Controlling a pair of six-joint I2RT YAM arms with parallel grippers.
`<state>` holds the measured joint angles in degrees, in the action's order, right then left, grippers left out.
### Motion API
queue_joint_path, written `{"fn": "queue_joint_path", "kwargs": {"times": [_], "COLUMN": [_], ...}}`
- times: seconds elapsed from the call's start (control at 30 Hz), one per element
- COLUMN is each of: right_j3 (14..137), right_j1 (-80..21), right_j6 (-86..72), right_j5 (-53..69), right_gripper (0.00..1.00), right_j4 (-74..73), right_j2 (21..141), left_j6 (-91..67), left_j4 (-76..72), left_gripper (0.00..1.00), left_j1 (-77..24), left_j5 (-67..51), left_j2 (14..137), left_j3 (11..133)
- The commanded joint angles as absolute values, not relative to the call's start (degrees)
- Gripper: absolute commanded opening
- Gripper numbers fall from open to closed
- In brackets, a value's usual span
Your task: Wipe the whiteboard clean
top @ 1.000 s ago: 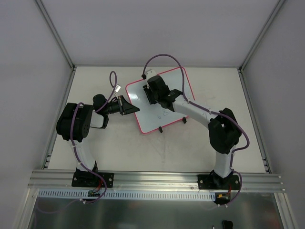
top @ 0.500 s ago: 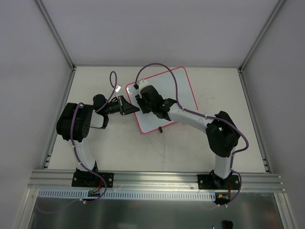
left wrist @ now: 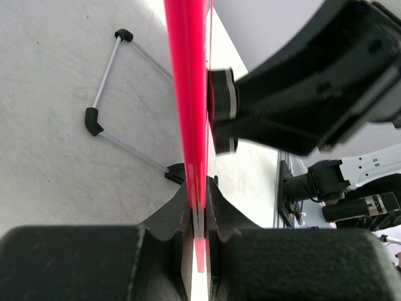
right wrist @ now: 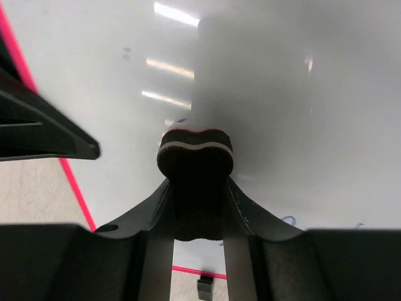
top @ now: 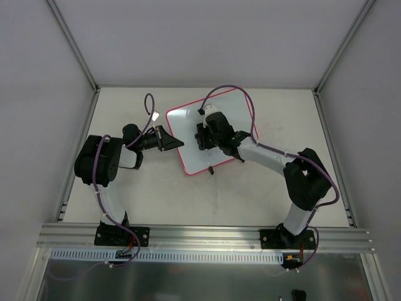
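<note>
My right gripper should sweep the eraser back toward the opposite edge [top: 255,132], because blue writing [right wrist: 289,220] lies near the whiteboard's lower edge and the eraser is getting close to my left gripper.
The whiteboard [top: 188,128] is a glossy white board with a pink-red frame, lying tilted at the table's middle back. My left gripper [top: 170,142] is shut on the board's left edge; in the left wrist view the red frame [left wrist: 188,94] runs up from between the fingers [left wrist: 219,207]. My right gripper [top: 202,137] is shut on a small black eraser [right wrist: 195,157] and presses it against the board's face [right wrist: 282,75]. Faint blue writing [right wrist: 289,221] shows near the board's lower edge. A black clip foot [top: 212,170] sits at the board's near edge.
A wire stand with black end caps [left wrist: 103,100] lies on the table under the board in the left wrist view. The right arm's body [left wrist: 313,75] is close by the board. The cream table [top: 250,194] has metal rails along its sides.
My right gripper swept the eraser across the board, first toward the left edge, then back toward the middle. The left gripper kept its hold on the frame.
</note>
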<state>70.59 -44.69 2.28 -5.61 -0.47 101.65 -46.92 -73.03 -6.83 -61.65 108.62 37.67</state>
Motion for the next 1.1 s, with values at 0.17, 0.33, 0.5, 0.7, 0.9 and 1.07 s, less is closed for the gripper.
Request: {"fn": "queue_joint_path", "kwargs": {"times": [0.17,0.33,0.5,0.7,0.9,1.07], "right_j3": [64.9,62.3,62.8,69.0,76.7,80.1], "right_j1": [-33.1,-30.8,-33.3,-41.6,-47.0,-49.9], "right_j6": [0.2,-1.1,-0.9,1.3,1.4,1.8], "right_j5": [-13.3,-12.7,-12.7,-16.4,-15.7,-15.0], "right_gripper": [0.0,0.0,0.0,0.0,0.0,0.0], "right_j4": [-6.0,-5.2,-4.1,-5.9,-8.6,-9.6], "right_j2": [101.4,99.4,99.9,103.1,107.1,109.7], "left_j6": [-43.5,-43.5,-43.5,-43.6,-43.5,-43.6], "left_j4": [-96.3,-96.3,-96.3,-96.3,-96.3,-96.3], "left_gripper": [0.0,0.0,0.0,0.0,0.0,0.0], "left_j1": [-7.6,-7.6,-7.6,-7.5,-7.6,-7.6], "left_j5": [-66.1,-66.0,-66.0,-66.1,-66.1,-66.3], "left_j2": [106.4,106.5,106.4,106.3,106.3,106.3], "left_j3": [37.4,37.4,37.5,37.5,37.4,37.4]}}
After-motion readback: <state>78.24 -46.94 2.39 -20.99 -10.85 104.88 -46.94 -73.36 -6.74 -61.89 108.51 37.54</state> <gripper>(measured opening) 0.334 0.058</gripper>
